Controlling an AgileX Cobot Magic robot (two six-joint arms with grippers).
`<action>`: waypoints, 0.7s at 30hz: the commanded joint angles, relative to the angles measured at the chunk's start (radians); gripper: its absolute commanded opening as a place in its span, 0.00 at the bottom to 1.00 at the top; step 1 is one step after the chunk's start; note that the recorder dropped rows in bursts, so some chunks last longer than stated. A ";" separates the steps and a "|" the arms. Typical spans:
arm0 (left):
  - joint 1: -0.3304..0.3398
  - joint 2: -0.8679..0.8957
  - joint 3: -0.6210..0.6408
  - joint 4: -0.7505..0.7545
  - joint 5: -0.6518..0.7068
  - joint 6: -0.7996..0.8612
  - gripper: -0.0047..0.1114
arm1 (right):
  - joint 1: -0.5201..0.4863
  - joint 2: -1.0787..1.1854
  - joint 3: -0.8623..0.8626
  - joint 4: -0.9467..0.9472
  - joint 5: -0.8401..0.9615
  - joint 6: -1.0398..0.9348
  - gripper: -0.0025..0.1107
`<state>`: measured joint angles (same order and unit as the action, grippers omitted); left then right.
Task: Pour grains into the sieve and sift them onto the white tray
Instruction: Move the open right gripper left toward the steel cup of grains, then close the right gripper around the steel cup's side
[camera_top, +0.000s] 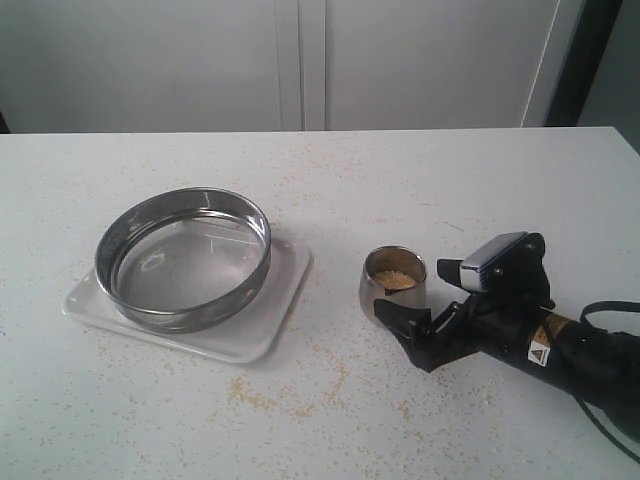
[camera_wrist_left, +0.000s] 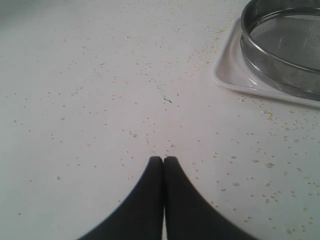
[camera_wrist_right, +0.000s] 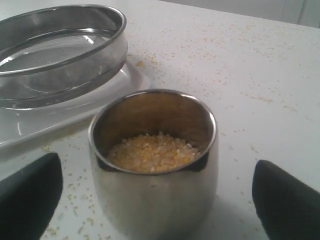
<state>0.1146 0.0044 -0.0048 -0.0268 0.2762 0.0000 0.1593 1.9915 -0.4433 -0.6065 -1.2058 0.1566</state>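
Observation:
My right gripper should keep moving forward until its fingers are on either side of the steel walls (camera_top: 369, 289), then close: the upright cup (camera_top: 393, 268) stands midway in the open fingers' gap.
The sieve (camera_top: 183, 255) stands on the white tray (camera_top: 272, 318) at the left, its mesh bare. A small rounded steel cup (camera_top: 393, 282) holds the grains (camera_wrist_right: 152, 152), golden-yellow and pale. My right gripper (camera_top: 418, 291) is open, one finger on each side of the cup (camera_wrist_right: 155, 200), neither touching it. In the right wrist view the sieve (camera_wrist_right: 55, 50) and the tray (camera_wrist_right: 50, 122) lie beyond the cup. My left gripper (camera_wrist_left: 163, 159) is shut with nothing in it, over the table beside the tray (camera_wrist_left: 230, 75) and sieve (camera_wrist_left: 285, 45). It does not show in the exterior view.
Loose grains are scattered over the white table (camera_top: 300, 395), thickest in front of the tray and round the cup. A white cabinet wall (camera_top: 300, 60) stands behind the table's far edge.

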 joint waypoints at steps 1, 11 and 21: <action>0.002 -0.004 0.005 0.002 -0.001 0.000 0.04 | 0.000 0.044 -0.050 -0.039 -0.015 0.002 0.86; 0.002 -0.004 0.005 0.002 -0.001 0.000 0.04 | 0.000 0.146 -0.167 -0.109 -0.015 0.002 0.86; 0.002 -0.004 0.005 0.002 -0.001 0.000 0.04 | 0.003 0.209 -0.218 -0.134 -0.015 0.002 0.86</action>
<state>0.1146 0.0044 -0.0048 -0.0268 0.2762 0.0000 0.1593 2.1884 -0.6537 -0.7289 -1.2058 0.1566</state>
